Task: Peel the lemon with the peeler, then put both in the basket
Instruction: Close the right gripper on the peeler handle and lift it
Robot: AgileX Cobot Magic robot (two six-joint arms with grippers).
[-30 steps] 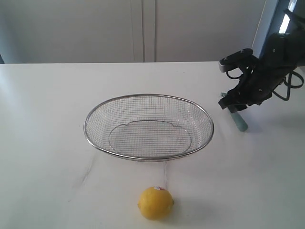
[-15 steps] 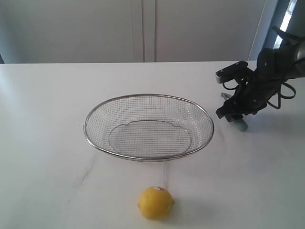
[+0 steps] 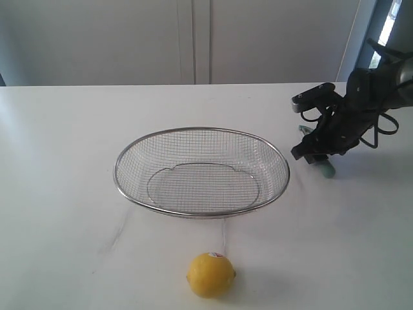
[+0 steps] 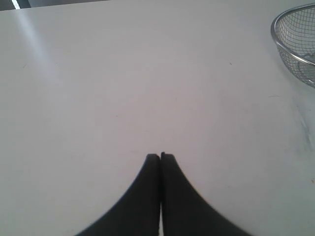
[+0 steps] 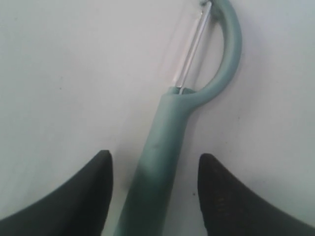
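Observation:
The handle of the peeler (image 3: 328, 170) lies at an angle (image 5: 156, 169) between my open fingers. The peeler will turn to line up with my fingers when I close my right gripper.
The teal-green peeler (image 5: 165, 147) lies flat on the white table, its looped blade head (image 5: 211, 54) pointing away from the wrist. My right gripper (image 5: 155, 160) stands open astride the handle, a gap on each side between fingers and handle. In the exterior view the right gripper (image 3: 316, 155) is low over the peeler (image 3: 328, 169), right of the basket (image 3: 201, 171). The yellow lemon (image 3: 210, 274) with its small sticker sits near the front edge, before the basket. My left gripper (image 4: 160, 156) is shut, empty, over bare table.
The wire basket's rim (image 4: 295, 29) shows at the edge of the left wrist view. A pale wall with a vertical seam (image 3: 193, 42) runs behind the table. The right arm's cables (image 3: 381, 129) hang near the table's right side.
The right gripper has come down and slightly left onto the peeler, now covering most of its handle. The lemon, basket and left gripper have not moved.

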